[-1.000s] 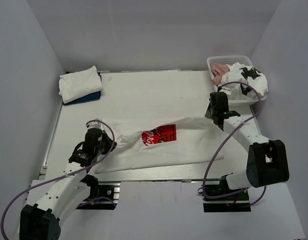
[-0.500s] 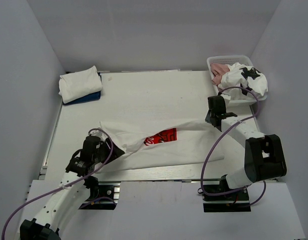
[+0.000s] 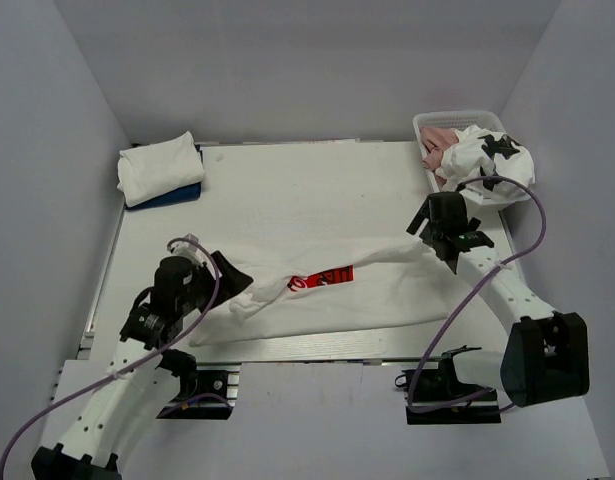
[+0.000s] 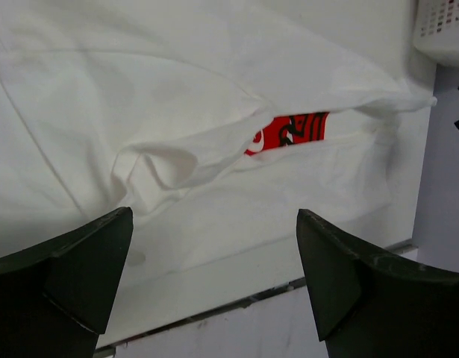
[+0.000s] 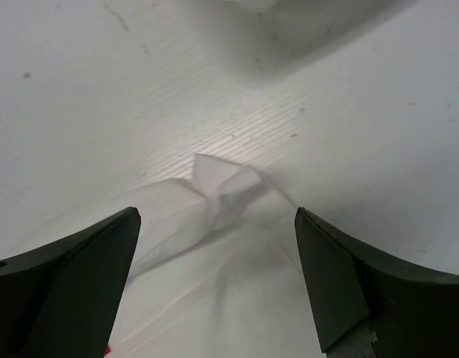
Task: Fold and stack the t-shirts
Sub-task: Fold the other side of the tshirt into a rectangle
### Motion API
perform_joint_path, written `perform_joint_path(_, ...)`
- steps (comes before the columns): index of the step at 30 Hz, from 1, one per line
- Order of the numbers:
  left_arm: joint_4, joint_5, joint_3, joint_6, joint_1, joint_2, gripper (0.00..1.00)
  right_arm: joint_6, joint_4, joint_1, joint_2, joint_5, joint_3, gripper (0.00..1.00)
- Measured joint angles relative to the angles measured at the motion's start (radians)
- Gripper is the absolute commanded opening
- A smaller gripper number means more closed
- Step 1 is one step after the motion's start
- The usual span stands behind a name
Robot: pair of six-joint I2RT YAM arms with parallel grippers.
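Note:
The white t-shirt's fold beside the red print is bunched up. My left gripper should spread it out toward the table's front edge before it turns the shirt lengthwise.
A white t-shirt with a red chest print lies crumpled in a long band across the near half of the table. My left gripper hovers open at its left end, nothing between the fingers; in the left wrist view the shirt and red print lie beyond the open gripper. My right gripper stands open over the right end, where a bunched corner lies between the spread fingers of the gripper, untouched. A folded white tee rests on a folded blue one.
A white lattice basket stands at the back right corner, holding a pink tee and a white tee with black patches spilling over its rim. The table's front edge runs just below the shirt. Grey walls enclose the sides.
Both grippers have opened and let go of the shirt's ends. The stretched shirt has dropped onto the table in a crumpled band. The left gripper has drawn back slightly.

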Motion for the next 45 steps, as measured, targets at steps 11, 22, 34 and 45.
perform_joint_path(11,0.261,-0.024,0.135,0.061,-0.005,0.618,1.00,-0.132,0.142,0.059,0.222,-0.352,0.106,0.90)
perform_joint_path(22,0.326,0.147,0.050,0.087,-0.131,0.525,1.00,-0.018,0.011,0.055,0.226,-0.211,0.020,0.90)
perform_joint_path(34,0.258,0.274,0.043,0.112,-0.262,0.455,1.00,-0.003,-0.064,0.026,-0.086,-0.209,-0.115,0.90)
perform_joint_path(45,0.199,0.029,0.221,0.116,-0.300,0.568,1.00,-0.094,0.085,0.030,0.039,-0.320,-0.053,0.90)
